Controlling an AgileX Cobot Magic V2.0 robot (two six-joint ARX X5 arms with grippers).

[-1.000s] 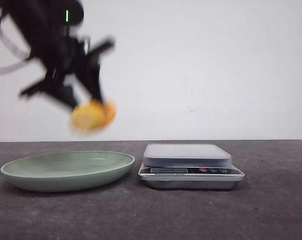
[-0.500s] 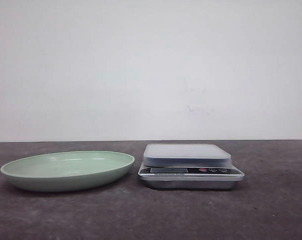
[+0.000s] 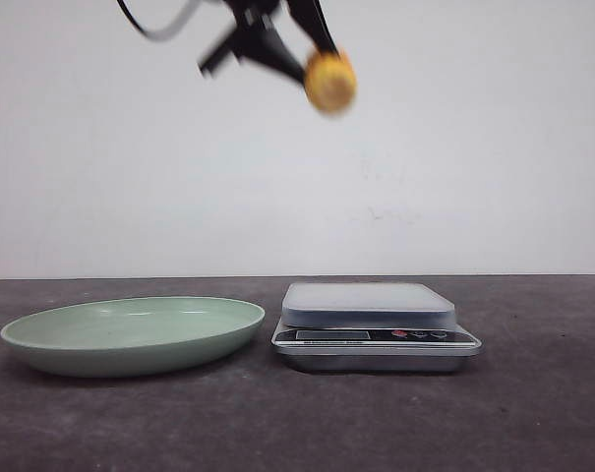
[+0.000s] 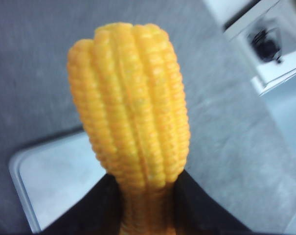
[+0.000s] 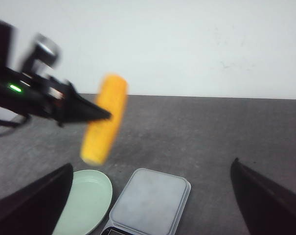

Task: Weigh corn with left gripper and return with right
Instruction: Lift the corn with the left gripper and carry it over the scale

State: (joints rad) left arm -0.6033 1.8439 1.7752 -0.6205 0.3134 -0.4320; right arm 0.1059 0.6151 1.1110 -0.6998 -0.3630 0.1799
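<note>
My left gripper is holding the corn (image 3: 331, 84) by its middle above the scale's clear grey platform (image 3: 368, 298). I should keep lowering it until the corn rests there.
My left gripper (image 3: 312, 54) is shut on the corn (image 3: 330, 83), a stubby yellow-orange cob, and holds it high in the air above the left part of the scale (image 3: 370, 303). The picture is blurred there. In the left wrist view the corn (image 4: 133, 112) stands between the black fingers (image 4: 101, 205), with the scale's grey platform (image 4: 59, 181) below. The right wrist view shows the corn (image 5: 104, 125) held by the left gripper (image 5: 101, 115) above the plate and scale (image 5: 150, 198). My right gripper (image 5: 150, 200) is open and empty, high above the table.
A shallow pale green plate (image 3: 51, 339) sits on the dark table left of the scale, also in the right wrist view (image 5: 86, 200). The scale has a display and buttons on its front. A white wall stands behind.
A second ago the left gripper held the corn above the plate. Half a second ago it was out of view. Now it is higher and to the right, above the scale.
</note>
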